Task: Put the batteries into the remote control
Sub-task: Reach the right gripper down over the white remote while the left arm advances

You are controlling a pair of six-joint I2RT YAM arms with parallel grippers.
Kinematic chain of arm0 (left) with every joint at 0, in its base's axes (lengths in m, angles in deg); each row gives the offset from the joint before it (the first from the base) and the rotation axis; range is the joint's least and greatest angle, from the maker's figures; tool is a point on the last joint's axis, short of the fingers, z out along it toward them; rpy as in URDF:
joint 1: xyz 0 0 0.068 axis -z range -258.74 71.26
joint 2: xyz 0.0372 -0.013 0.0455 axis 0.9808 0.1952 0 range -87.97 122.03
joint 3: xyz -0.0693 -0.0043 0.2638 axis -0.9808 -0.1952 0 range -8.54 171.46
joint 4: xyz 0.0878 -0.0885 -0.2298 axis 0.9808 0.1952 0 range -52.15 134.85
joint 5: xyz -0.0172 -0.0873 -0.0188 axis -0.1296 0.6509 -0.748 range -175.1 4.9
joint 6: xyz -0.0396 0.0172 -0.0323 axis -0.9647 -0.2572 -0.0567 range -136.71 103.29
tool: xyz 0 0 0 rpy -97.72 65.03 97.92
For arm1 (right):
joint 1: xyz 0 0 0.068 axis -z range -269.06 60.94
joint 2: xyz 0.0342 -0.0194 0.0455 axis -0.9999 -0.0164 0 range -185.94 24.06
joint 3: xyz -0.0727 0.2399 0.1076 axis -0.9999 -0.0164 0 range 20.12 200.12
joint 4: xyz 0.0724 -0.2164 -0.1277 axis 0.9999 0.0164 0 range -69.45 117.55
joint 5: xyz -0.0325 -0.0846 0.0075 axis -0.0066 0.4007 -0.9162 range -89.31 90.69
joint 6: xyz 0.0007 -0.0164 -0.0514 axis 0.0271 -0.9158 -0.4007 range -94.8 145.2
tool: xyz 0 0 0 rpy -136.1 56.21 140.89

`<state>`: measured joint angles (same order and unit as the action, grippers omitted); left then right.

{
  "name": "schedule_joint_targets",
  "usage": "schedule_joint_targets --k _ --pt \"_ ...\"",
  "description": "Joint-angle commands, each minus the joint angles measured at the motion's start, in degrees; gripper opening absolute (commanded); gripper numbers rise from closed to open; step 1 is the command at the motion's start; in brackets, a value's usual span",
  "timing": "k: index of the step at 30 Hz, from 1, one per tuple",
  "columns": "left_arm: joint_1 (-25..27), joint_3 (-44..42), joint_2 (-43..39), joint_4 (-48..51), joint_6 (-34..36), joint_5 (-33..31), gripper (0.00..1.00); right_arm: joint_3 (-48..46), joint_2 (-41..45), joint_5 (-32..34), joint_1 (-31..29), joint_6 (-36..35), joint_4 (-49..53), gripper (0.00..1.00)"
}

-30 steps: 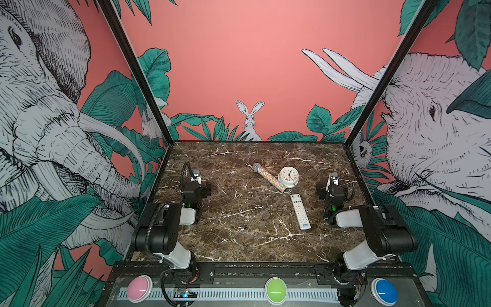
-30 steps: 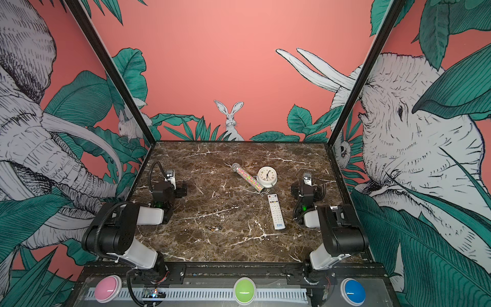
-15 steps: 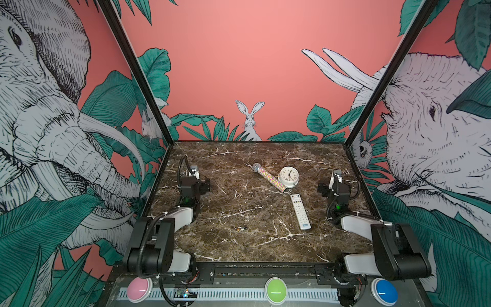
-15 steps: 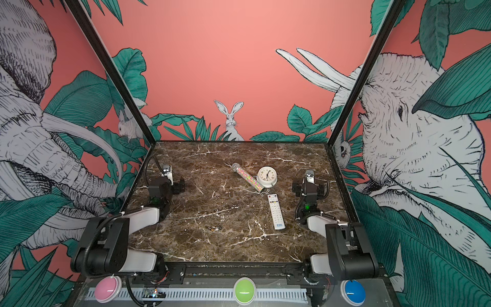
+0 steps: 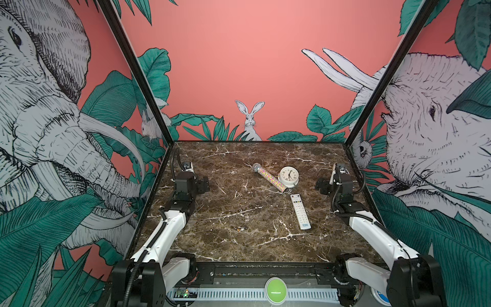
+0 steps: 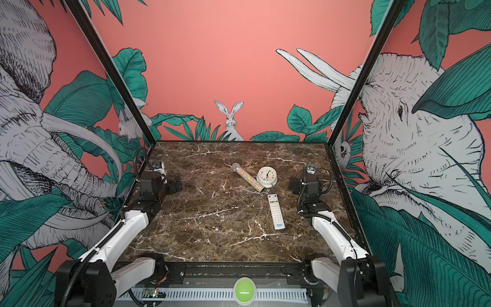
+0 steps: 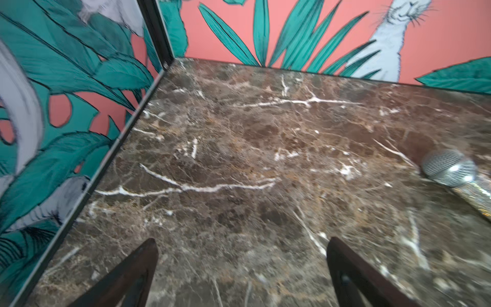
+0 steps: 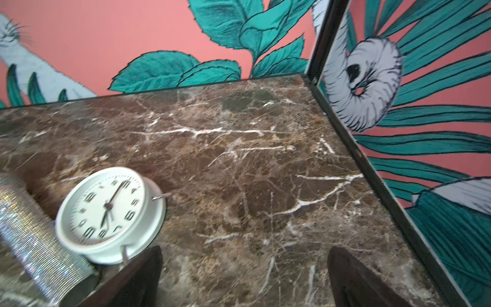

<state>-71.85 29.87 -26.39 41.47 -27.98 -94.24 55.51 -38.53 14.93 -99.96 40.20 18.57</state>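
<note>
The remote control lies away from the clock with both long sides free, so my open right gripper should keep going until its fingers are on either side of the number buttons.
The remote control lies button side up on the marble table, right of centre, blue logo toward the front. The batteries, tiny dark cylinders with gold ends, lie together left of it near the table's middle. My left gripper hangs open and empty over the table's left side, far from both. My right gripper is open and empty too, just right of the remote's far end. Neither wrist view shows the remote or batteries.
A round white clock and a multicoloured glittery microphone with a silver head lie behind the remote. Painted walls close in the table on the left, right and back. A green button sits on the front rail.
Both arms have risen, lifting the open grippers higher above the table with only a little sideways or forward movement. The objects on the table have not moved.
</note>
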Motion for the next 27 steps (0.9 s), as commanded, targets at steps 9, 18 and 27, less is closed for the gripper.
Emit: schedule_joint_targets --k 9,18,27 --pt "13.7 5.1 1.4 13.8 -9.0 10.7 1.0 4.3 -0.6 -10.9 -9.5 5.0 22.7 0.99" --pt "21.3 4.6 1.0 8.9 -10.7 18.4 1.0 2.8 -3.7 -18.1 -13.9 6.0 26.2 0.99" --pt "27.2 4.4 2.6 2.8 -11.1 20.1 1.0 0.4 -8.1 -19.2 -14.6 6.3 24.2 0.98"
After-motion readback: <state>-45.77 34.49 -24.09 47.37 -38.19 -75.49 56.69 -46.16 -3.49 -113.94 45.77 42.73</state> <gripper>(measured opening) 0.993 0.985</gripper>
